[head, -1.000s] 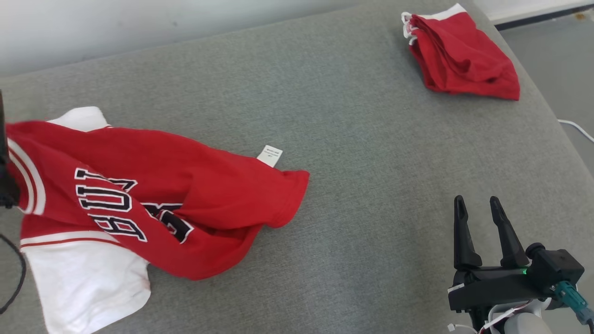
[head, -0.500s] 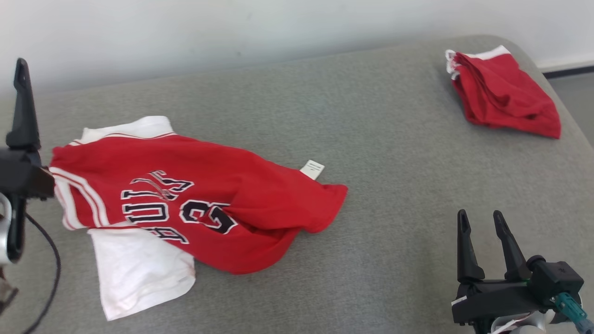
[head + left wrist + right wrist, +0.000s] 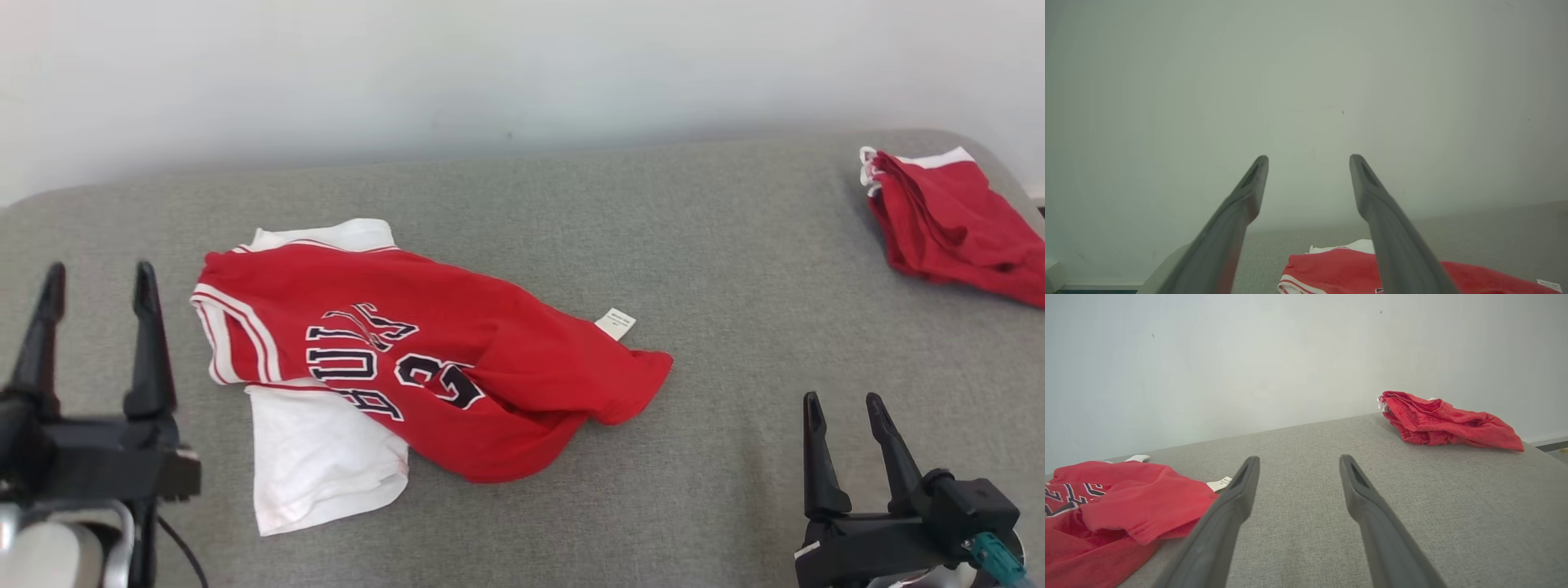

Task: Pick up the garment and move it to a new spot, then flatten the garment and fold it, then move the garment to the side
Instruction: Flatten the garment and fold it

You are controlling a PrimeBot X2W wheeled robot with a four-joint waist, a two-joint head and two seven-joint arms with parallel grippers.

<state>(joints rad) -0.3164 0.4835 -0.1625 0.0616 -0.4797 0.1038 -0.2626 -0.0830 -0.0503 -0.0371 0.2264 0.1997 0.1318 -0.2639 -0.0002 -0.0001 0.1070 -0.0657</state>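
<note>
The black number goes into a loose fold [image 3: 501,394]. The jersey will spread out and show more of that number when I pull its hem [image 3: 619,403].
A red jersey with white sleeves and black lettering [image 3: 457,359] lies rumpled on the grey padded surface [image 3: 735,286], left of centre, with a white label at its far edge. My left gripper [image 3: 100,269] stands open at the lower left, apart from the jersey's striped edge. In the left wrist view its fingers [image 3: 1309,158] point at the pale wall, and the jersey [image 3: 1331,267] lies low beneath them. My right gripper [image 3: 842,398] is open at the lower right, holding nothing. In the right wrist view that gripper [image 3: 1299,458] is over bare surface, with the jersey [image 3: 1126,490] to its left.
A second red garment [image 3: 955,224], bunched in folds, lies at the far right corner of the surface; it is also in the right wrist view [image 3: 1445,420]. A pale wall [image 3: 490,65] runs along the back edge. Bare grey surface stretches between the two garments.
The head camera has swung, shifting the whole picture right and down. My left gripper has come away from the jersey's left edge, and the jersey now lies settled.
</note>
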